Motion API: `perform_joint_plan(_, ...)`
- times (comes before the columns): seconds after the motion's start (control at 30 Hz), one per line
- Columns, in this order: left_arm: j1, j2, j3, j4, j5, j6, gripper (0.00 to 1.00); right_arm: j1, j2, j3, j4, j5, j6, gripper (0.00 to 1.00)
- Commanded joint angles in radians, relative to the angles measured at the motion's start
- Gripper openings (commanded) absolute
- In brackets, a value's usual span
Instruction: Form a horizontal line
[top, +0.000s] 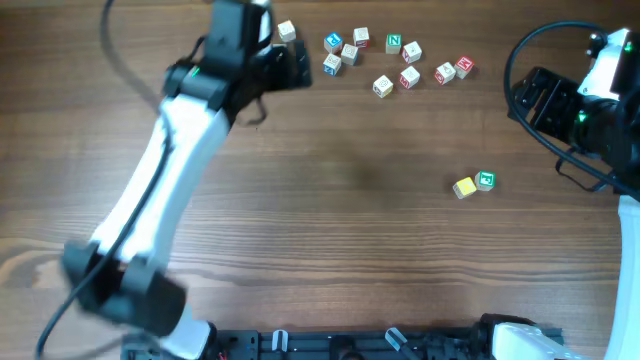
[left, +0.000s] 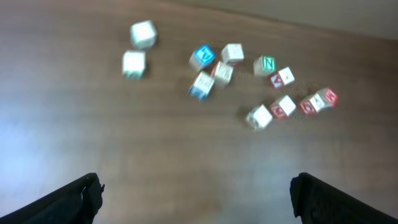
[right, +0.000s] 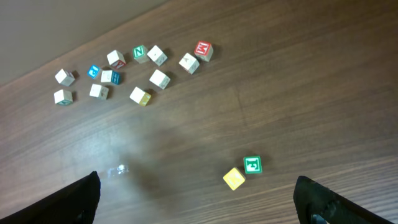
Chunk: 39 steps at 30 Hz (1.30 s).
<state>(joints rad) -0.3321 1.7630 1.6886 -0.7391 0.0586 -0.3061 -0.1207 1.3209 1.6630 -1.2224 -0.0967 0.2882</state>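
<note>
The nearer blue cube (top: 332, 64) is close to the robot's left gripper and far from its right gripper, so the left gripper should take this cube over to the yellow cube's open side (top: 450, 191).
A yellow cube (top: 464, 187) and a cube with a green face (top: 486, 180) lie touching side by side on the right of the wooden table. They also show in the right wrist view, yellow (right: 234, 178) and green (right: 252, 164). No pale cube lies with them. My left gripper (top: 298, 62) is open and empty at the far middle, just left of the loose cubes; its view is blurred (left: 198, 199). My right gripper (top: 530, 98) is open and empty at the far right, above and back from the pair (right: 198, 199).
Several loose white cubes with red, blue or green letters lie scattered at the far edge, among them a blue one (top: 333, 42), a green N (top: 394, 43) and a red one (top: 464, 66). Two white cubes lie together by the left gripper.
</note>
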Motion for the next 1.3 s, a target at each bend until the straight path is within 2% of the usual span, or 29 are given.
perform_joint_plan(0.0,-0.047,0.204,0.179,0.046,-0.066,0.155,1.00,0.003,0.000,0.011,0.002,0.021,0.002,1.00)
perform_joint_plan(0.17,-0.076,0.470,0.217,0.292,-0.101,0.239,0.95,0.003,0.000,0.010,-0.031,0.034,0.000,1.00)
perform_joint_plan(0.27,-0.076,0.570,0.217,0.428,-0.101,0.247,0.95,0.003,0.000,0.010,-0.040,0.034,0.003,1.00)
perform_joint_plan(0.4,-0.076,0.686,0.217,0.534,-0.052,0.247,0.96,0.003,0.000,0.010,-0.040,0.034,0.003,1.00)
perform_joint_plan(0.57,-0.076,0.740,0.215,0.540,-0.048,0.246,0.72,0.003,0.000,0.010,-0.019,0.034,0.003,1.00)
perform_joint_plan(0.67,-0.077,0.739,0.216,0.537,-0.048,0.238,0.48,0.003,0.009,0.010,-0.018,0.034,0.003,1.00)
perform_joint_plan(0.73,-0.077,0.719,0.216,0.483,-0.049,0.219,0.27,0.003,0.023,0.010,-0.019,0.045,0.003,1.00)
perform_joint_plan(0.77,-0.077,0.701,0.216,0.450,-0.049,0.219,0.25,0.003,0.024,0.010,-0.019,0.064,0.003,1.00)
perform_joint_plan(0.87,-0.077,0.612,0.216,0.349,-0.049,0.206,0.23,0.003,0.024,0.010,-0.020,0.109,0.006,1.00)
perform_joint_plan(0.97,-0.099,0.488,0.216,0.153,-0.044,0.085,0.17,0.003,0.024,0.010,-0.020,0.123,0.011,1.00)
perform_joint_plan(1.07,-0.171,0.430,0.216,-0.021,0.045,0.011,0.15,0.003,0.024,0.010,-0.001,0.215,0.065,1.00)
perform_joint_plan(1.17,-0.270,0.431,0.196,-0.111,0.046,-0.119,0.15,-0.018,0.024,0.010,-0.006,0.320,0.143,1.00)
perform_joint_plan(1.27,-0.389,0.431,0.162,-0.102,0.040,-0.214,0.17,-0.105,0.036,0.010,-0.025,0.319,0.193,1.00)
